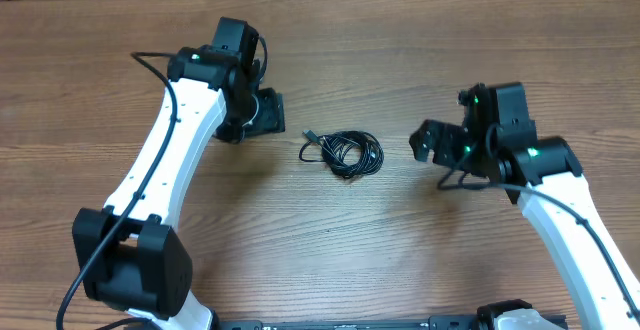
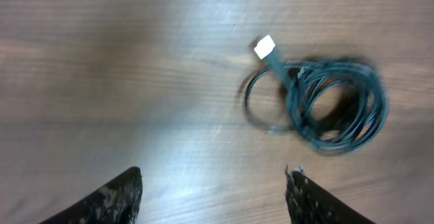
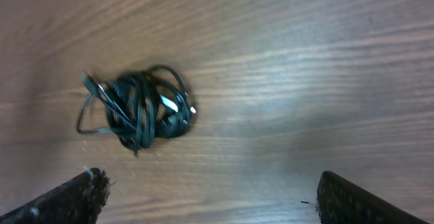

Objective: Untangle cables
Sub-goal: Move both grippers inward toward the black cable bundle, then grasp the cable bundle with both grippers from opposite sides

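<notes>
My right gripper should grip the bundle's opposite side (image 1: 376, 157) before my left gripper pulls the loop out, because the cable bundle lies free beside its loose loop (image 1: 304, 154).
A tangled black cable bundle (image 1: 347, 153) lies on the wooden table in the middle of the overhead view, with a plug end sticking out to its left. It shows in the left wrist view (image 2: 325, 105) with a pale connector at its upper left, and in the right wrist view (image 3: 139, 108). My left gripper (image 1: 265, 113) is open and empty, to the left of the bundle; its fingers frame bare wood (image 2: 213, 183). My right gripper (image 1: 430, 142) is open and empty, to the right of the bundle (image 3: 210, 190). Neither gripper touches the cable.
The wooden table (image 1: 330, 240) stretches around the bundle. A pale wall runs along the table's far edge. The two arm bases stand at the front edge.
</notes>
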